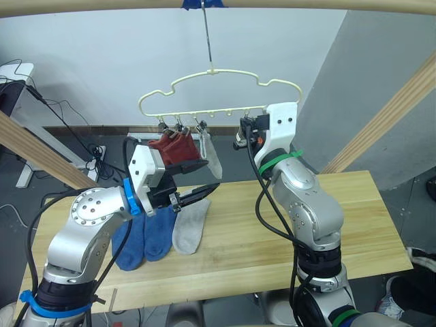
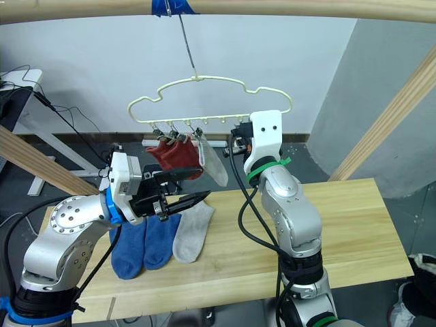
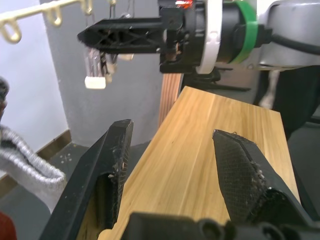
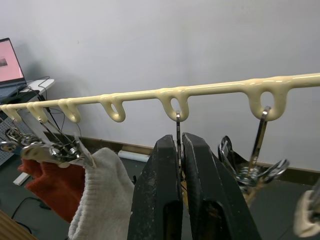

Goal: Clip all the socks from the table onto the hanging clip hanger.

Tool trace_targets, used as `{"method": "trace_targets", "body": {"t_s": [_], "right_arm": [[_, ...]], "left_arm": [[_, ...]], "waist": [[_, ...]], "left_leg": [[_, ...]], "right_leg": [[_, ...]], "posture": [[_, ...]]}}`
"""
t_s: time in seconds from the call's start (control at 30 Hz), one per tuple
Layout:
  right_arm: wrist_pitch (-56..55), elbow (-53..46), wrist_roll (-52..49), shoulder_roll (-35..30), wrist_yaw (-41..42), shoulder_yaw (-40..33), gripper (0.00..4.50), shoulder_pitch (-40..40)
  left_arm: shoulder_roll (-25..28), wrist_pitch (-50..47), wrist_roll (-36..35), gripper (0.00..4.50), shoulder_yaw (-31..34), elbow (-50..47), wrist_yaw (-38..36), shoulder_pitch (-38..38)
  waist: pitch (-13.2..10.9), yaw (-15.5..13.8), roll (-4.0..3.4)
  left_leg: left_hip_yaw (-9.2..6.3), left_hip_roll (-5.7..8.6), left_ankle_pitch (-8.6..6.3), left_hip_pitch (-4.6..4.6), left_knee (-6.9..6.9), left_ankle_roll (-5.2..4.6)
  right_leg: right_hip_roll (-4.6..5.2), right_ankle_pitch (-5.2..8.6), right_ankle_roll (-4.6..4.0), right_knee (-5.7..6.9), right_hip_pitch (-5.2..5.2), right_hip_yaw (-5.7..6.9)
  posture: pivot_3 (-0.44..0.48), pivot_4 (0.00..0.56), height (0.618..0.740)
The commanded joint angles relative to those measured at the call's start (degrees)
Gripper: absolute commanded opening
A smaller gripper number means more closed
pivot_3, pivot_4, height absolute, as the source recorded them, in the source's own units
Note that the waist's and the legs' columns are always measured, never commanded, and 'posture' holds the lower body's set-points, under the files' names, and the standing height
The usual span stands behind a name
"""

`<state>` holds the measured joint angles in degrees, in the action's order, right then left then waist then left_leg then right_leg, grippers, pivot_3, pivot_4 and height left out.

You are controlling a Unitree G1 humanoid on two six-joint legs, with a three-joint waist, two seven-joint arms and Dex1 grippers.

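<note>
I expect the lying grey sock (image 1: 191, 228) to swing and swivel when I clip it, because the hung grey sock is turned askew under its dangling clip (image 1: 201, 126).
The pale-yellow clip hanger (image 1: 218, 71) hangs by its hook from the top pole. Two rust red socks (image 1: 174, 150) and one light grey sock (image 1: 212, 158) are clipped at its left end. On the table (image 1: 306, 225) lie two blue socks (image 1: 143, 240) and a light grey sock (image 1: 191, 225), side by side at the left. My left gripper (image 1: 211, 176) is open and empty, hovering above the lying grey sock, just below the hung ones. My right gripper (image 4: 180, 145) is raised to the hanger's bar and shut on a free silver clip (image 4: 178, 122).
Slanted wooden frame poles stand at the right (image 1: 388, 116) and the left (image 1: 34, 150). The top pole (image 1: 286, 4) carries blue tape (image 1: 202, 3) at the hook. Another free clip (image 4: 257, 160) dangles beside the held one. Cables lie on the floor behind.
</note>
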<state>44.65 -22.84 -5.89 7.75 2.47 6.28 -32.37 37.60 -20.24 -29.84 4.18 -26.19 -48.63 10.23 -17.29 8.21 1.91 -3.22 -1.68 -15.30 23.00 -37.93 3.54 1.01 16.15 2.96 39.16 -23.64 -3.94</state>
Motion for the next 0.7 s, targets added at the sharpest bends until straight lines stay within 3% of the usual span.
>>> {"method": "trace_targets", "body": {"t_s": [0.03,0.17,0.27,0.37,0.47,0.7], "right_arm": [[-1.2,-2.4,-0.8,-0.2,0.2,-0.1,0.01,-0.1],[-1.4,-2.2,-0.9,-0.4,0.3,-0.1,0.00,-0.1],[-1.4,-2.1,-0.9,-0.7,0.6,0.1,0.00,-0.2],[-1.2,-2.1,-1.0,-0.8,0.9,0.3,0.00,-0.1],[-0.9,-2.3,-1.0,-0.7,1.1,0.6,0.00,-0.1],[0.2,-3.2,-1.0,-0.8,1.3,1.0,0.00,0.5]], "left_arm": [[-1.1,-4.4,0.4,2.79,0.1,-2.2,5.1,-3.6],[-4.2,-8.9,1.2,2.96,-0.4,-1.0,11.4,-9.2],[-9.9,-8.6,8.3,3.57,-3.0,3.7,21.1,-11.1],[-14.1,-9.0,13.3,4.47,-5.4,8.6,26.6,-10.8],[-17.4,-10.8,16.7,4.47,-5.4,14.2,32.1,-8.6],[-19.9,-10.7,19.0,4.47,-5.0,22.1,34.0,-3.6]], "waist": [[0.0,0.1,0.00],[0.0,0.2,0.00],[0.1,0.0,-0.02],[0.1,-0.1,0.04],[0.1,-0.1,0.04],[0.1,0.1,0.05]], "left_leg": [[-0.01,0.00,0.00,0.00,0.00,0.00],[-0.06,-0.02,0.00,-0.01,0.01,0.00],[-0.08,-0.02,0.00,-0.01,-0.01,0.00],[-0.04,0.04,0.00,-0.01,-0.07,-0.01],[-0.03,0.05,0.00,-0.02,-0.08,-0.01],[0.03,0.08,0.03,-0.04,-0.12,-0.03]], "right_leg": [[0.00,0.00,0.00,0.00,0.00,-0.01],[0.03,0.00,0.00,0.01,-0.01,-0.01],[0.03,0.00,0.00,0.04,-0.01,0.01],[0.09,-0.02,0.03,0.13,0.01,0.02],[0.08,-0.02,0.03,0.27,-0.03,0.02],[0.02,-0.06,-0.04,0.46,-0.09,0.04]], "posture": [[-0.190,0.245,0.740],[-0.188,0.245,0.740],[-0.192,0.245,0.740],[-0.192,0.246,0.740],[-0.199,0.250,0.740],[-0.218,0.261,0.740]]}}
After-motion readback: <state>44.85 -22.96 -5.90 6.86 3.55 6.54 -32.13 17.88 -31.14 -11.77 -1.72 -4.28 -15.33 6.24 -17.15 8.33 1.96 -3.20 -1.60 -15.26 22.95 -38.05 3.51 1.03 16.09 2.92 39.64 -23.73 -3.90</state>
